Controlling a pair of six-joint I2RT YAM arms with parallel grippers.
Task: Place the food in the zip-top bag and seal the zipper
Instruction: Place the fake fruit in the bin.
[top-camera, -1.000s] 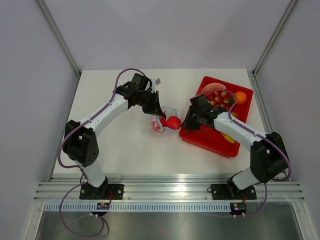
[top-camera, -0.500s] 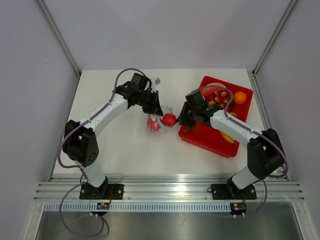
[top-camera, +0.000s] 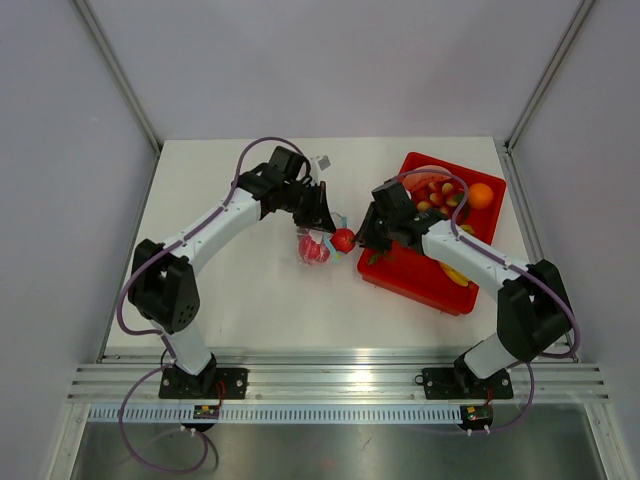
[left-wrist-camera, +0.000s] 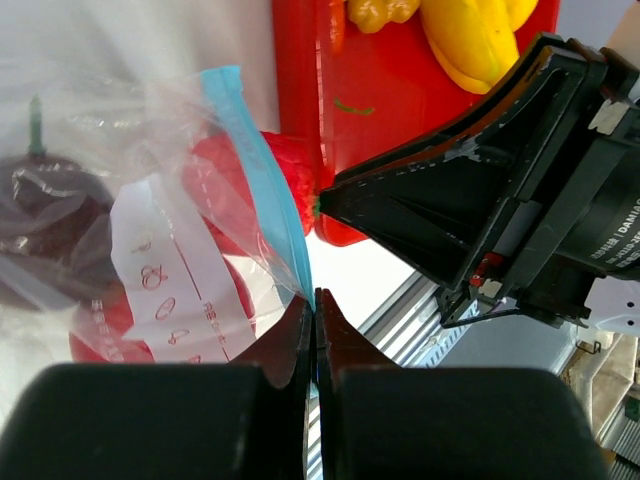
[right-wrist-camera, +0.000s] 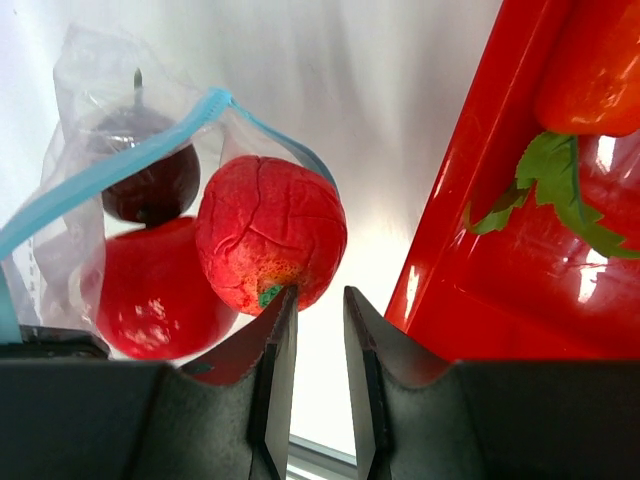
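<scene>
Next, my right gripper opens wide and puts the crackled red fruit (top-camera: 343, 240) in the red tray (top-camera: 410, 276) first, because the fruit bulges out of the bag's opening.
The clear zip-top bag (top-camera: 312, 250) lies mid-table. My left gripper (top-camera: 326, 216) is shut on the bag's mouth edge and holds the light blue zipper (left-wrist-camera: 258, 170) up. Inside the bag are a dark purple fruit (right-wrist-camera: 140, 165) and a glossy red tomato-like fruit (right-wrist-camera: 150, 290). A third, crackled red fruit (right-wrist-camera: 270, 245) sits at the bag's mouth, touching the tip of one finger of my right gripper (right-wrist-camera: 315, 295). That gripper is open by a narrow gap with only table showing between its jaws. In the top view my right gripper (top-camera: 357, 238) is right beside this fruit (top-camera: 344, 240).
The red tray (top-camera: 430, 275) stands just right of the bag, its near-left edge close to my right gripper. It holds an orange fruit (top-camera: 481, 195), a yellow banana (left-wrist-camera: 480, 40) and several small fruits. My two grippers are very close together over the bag's mouth.
My right gripper has moved slightly left and up beside the crackled red fruit at the bag's mouth. My left gripper has shifted slightly right, still holding the bag's edge.
</scene>
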